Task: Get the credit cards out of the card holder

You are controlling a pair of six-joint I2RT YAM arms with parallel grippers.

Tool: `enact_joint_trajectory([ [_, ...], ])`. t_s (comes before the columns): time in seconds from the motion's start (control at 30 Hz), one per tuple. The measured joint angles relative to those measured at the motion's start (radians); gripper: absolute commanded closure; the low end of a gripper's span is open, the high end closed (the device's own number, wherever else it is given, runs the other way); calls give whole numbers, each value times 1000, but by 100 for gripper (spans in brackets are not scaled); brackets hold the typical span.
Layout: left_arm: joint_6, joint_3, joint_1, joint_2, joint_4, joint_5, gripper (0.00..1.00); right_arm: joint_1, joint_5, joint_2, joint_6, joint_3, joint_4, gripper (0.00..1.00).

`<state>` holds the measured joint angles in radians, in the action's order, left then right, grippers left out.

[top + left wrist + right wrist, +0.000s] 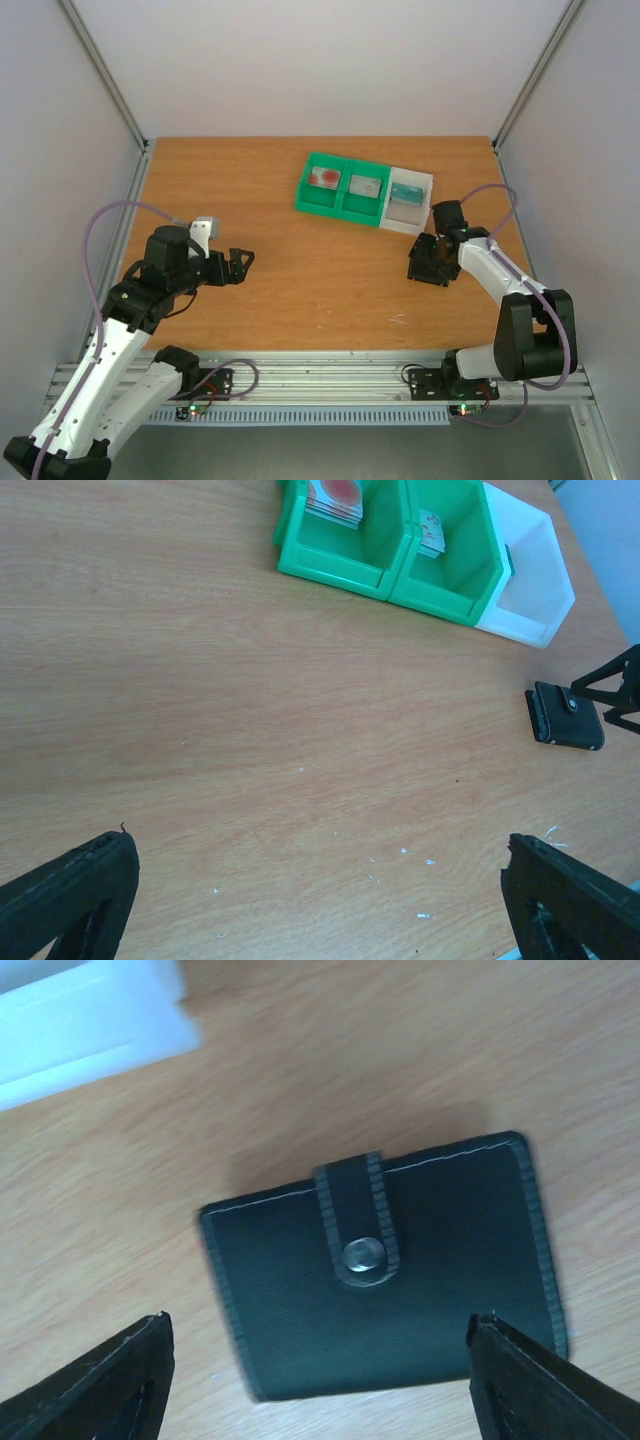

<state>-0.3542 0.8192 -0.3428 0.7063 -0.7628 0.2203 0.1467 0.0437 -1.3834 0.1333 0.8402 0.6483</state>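
The robot's right gripper should put the card holder [560, 720] down in the clear middle [355, 290] and then grip it by its spine, because the card holder lies far from the left gripper.
The card holder [380, 1280] is a black wallet lying flat on the table, folded shut with its snap strap fastened. It also shows in the left wrist view [566, 716]. My right gripper [320, 1360] hovers just above it, open, one finger on each side; in the top view [428, 262] it hides the wallet. The credit cards lie in the tray: a whitish one with red marks [326, 178], a greyish one [365, 185], and a teal one [405, 193]. My left gripper [240, 265] is open and empty over bare table at the left.
A green two-compartment tray [340, 206] with a white tray [405, 226] joined on its right stands at the back middle, just beyond the wallet. Both show in the left wrist view, the green tray [340, 572] and the white tray [525, 620]. Walls enclose the table.
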Motion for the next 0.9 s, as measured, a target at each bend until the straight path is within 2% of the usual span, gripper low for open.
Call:
enact_joint_trajectory([
  [0.13,0,0,0,0,0,1,1,-129,-49,0,0,-29,-13,2],
  [0.37,1,0,0,0,0,1,1,-276,-116,-43,-12,-45,-65,2],
  [0.6,1,0,0,8,-1,7,1,-294,-198,-137,-65,-44,-105,5],
  [0.9,5,0,0,16,-5,7,1,-295,-315,-169,-131,-34,-181,20],
])
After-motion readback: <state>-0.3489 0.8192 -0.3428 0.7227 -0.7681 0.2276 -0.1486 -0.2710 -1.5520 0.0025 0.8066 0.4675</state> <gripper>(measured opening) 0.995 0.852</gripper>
